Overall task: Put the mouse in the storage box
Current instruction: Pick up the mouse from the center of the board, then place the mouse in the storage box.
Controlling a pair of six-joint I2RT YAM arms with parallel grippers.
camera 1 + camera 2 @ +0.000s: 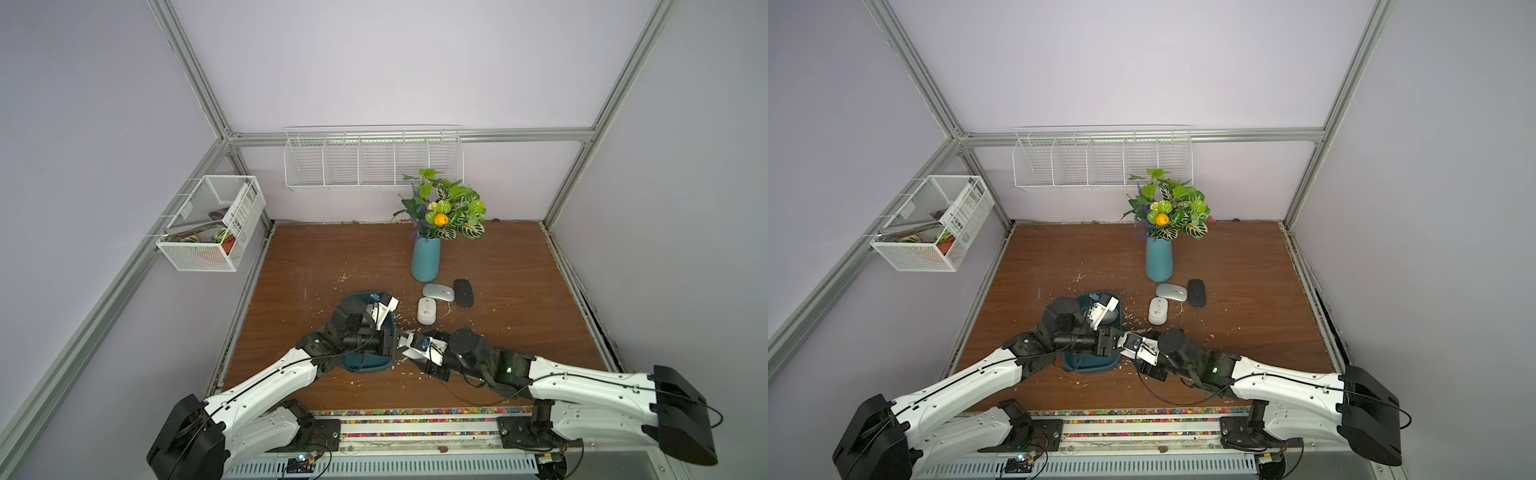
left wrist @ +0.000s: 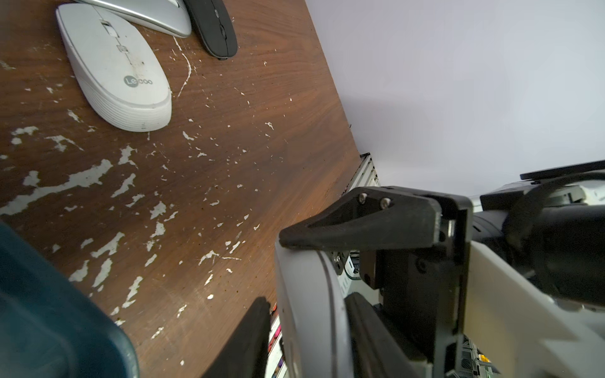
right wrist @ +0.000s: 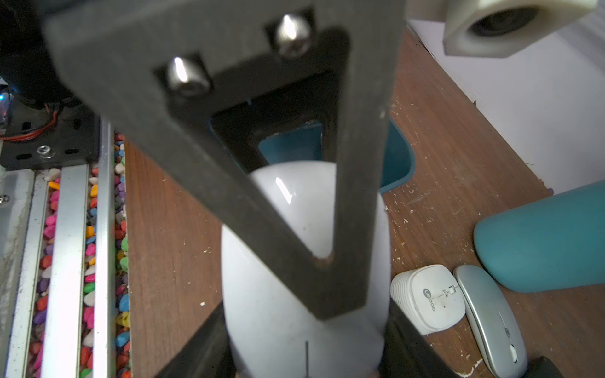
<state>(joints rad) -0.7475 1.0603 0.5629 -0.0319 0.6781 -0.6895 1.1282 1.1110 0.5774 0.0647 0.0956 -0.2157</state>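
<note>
The robot's right gripper is closed on the pale grey mouse (image 3: pixel 305 346). The left gripper should close and the right gripper should open before the mouse goes into the storage box (image 1: pixel 368 361).
A pale grey mouse (image 3: pixel 278 311) hangs over the table at the right rim of the dark teal storage box (image 1: pixel 365 366). My right gripper (image 3: pixel 302 337) is shut on its sides. My left gripper (image 2: pixel 307 299) reaches in from the box side and straddles the same mouse (image 2: pixel 311 311) edge-on. One of its fingers (image 2: pixel 363 327) lies against the mouse, and the other stands a narrow gap off. In both top views the two grippers meet nose to nose, the left gripper (image 1: pixel 390 340) against the right gripper (image 1: pixel 403 334), and the mouse is mostly hidden. The box is half covered by my left arm.
A white mouse (image 1: pixel 427 311), a silver mouse (image 1: pixel 438 292) and a black mouse (image 1: pixel 463 293) lie close together right of the box. A light-blue vase (image 1: pixel 425 259) with plants stands behind them. White wire baskets (image 1: pixel 374 162) hang on the back and left walls.
</note>
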